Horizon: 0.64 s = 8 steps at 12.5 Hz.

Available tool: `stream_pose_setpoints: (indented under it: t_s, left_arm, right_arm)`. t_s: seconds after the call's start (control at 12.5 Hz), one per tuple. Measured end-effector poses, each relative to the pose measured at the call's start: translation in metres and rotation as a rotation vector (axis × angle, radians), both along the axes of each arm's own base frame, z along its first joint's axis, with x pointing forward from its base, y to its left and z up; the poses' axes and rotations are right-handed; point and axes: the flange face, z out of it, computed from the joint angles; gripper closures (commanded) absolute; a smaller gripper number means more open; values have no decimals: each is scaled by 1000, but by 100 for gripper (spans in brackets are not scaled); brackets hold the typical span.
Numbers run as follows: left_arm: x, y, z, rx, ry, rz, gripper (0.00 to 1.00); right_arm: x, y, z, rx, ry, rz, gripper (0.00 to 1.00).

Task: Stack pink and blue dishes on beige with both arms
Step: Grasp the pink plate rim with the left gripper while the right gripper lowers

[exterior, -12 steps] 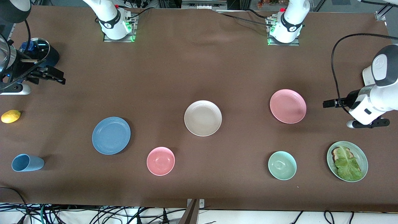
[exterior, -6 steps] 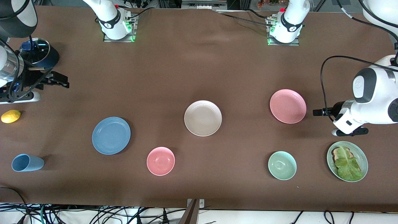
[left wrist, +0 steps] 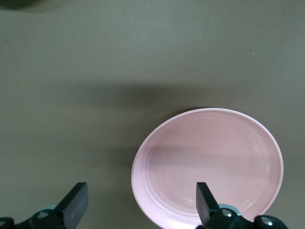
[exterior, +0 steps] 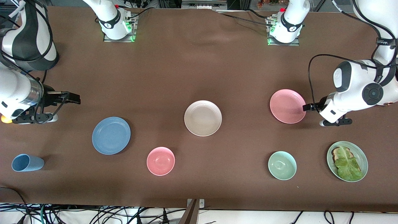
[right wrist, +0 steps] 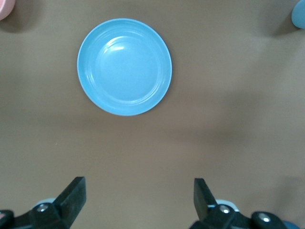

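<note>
My gripper will lower the pink plate (exterior: 287, 106) onto the beige plate (exterior: 203, 118). Their round rims are equally wide, so the pink plate should then nest and cover it from sight.
The beige plate (exterior: 203, 118) lies mid-table. The pink plate (exterior: 288, 106) (left wrist: 208, 167) rests toward the left arm's end, and my left gripper (exterior: 306, 107) (left wrist: 141, 202) hovers open at its rim, one finger over the plate and one over bare table. The blue plate (exterior: 111, 135) (right wrist: 124, 67) lies toward the right arm's end. My right gripper (exterior: 74, 99) (right wrist: 139, 198) stands open over bare table, apart from the blue plate, with nothing between its fingers.
A small pink bowl (exterior: 160, 161) and a pale green bowl (exterior: 282, 165) sit nearer the camera. A green plate with toast and lettuce (exterior: 347, 161) lies below the left arm. A light blue cup (exterior: 27, 162) lies on its side. A lemon (exterior: 3, 119) peeks out beside the right arm.
Both arms have swung inward over the table. The left gripper has reached the pink plate's rim; the right gripper has moved toward the blue plate. The plates have not moved.
</note>
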Motion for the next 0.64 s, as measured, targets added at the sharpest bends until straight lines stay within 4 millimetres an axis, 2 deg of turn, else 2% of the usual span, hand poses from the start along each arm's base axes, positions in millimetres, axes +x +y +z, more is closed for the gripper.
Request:
stream_pose_setpoints:
  t_s: [0.4,0.56,0.64]
  left_arm:
    - [-49,-3,-46,10,-78,-12,0]
    - [-57,3,-53,15,-65,-21,0]
    - [-58,7,-56,12,-60,-30,3]
  right_arm:
    - [28,-5,-78,-11,-15,21,0]
    - [31,-18,-109,-11,-14,12,0]
    - [32,-25,-124,-11,-25,7,0]
